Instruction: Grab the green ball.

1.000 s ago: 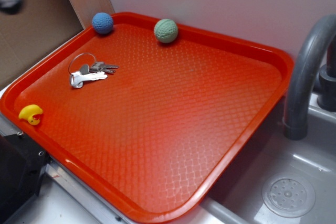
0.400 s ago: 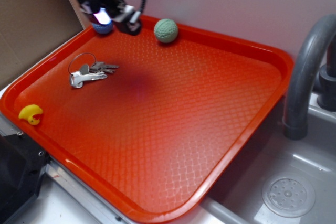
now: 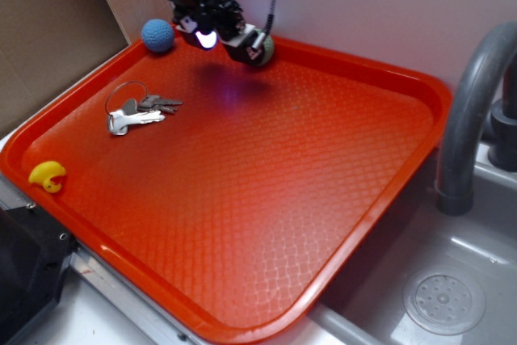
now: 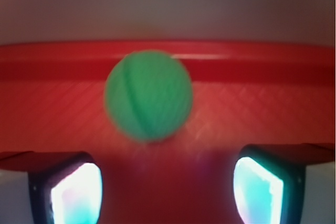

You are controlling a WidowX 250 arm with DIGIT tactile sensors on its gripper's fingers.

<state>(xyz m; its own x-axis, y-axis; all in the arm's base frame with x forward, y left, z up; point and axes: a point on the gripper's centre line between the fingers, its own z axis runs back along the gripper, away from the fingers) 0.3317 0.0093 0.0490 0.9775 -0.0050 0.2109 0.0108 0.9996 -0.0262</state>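
My gripper should carry on moving toward the green ball [image 4: 149,96], which is ahead within the span of my open fingertips, until both fingers are on either side of the ball, and then close.
The green ball [image 4: 148,95] sits on the red tray [image 3: 323,199] against its far rim. In the exterior view it is mostly hidden behind my gripper [image 3: 229,41]; only a sliver of the green ball [image 3: 266,48] shows at the gripper's right. In the wrist view the ball lies just ahead of my open gripper [image 4: 167,192], a little left of centre, with both glowing fingertips [image 4: 79,195] spread wide and nothing between them. The gripper hovers low over the tray's far edge.
A blue textured ball [image 3: 157,35] sits at the tray's far left corner, left of the gripper. A bunch of keys [image 3: 133,111] lies on the left part of the tray. A yellow piece [image 3: 48,175] rests on the left rim. A grey faucet [image 3: 468,119] and sink [image 3: 443,300] stand at the right.
The gripper came into view at the far left over the blue ball, then moved right along the far rim to the green ball, now covering most of it.
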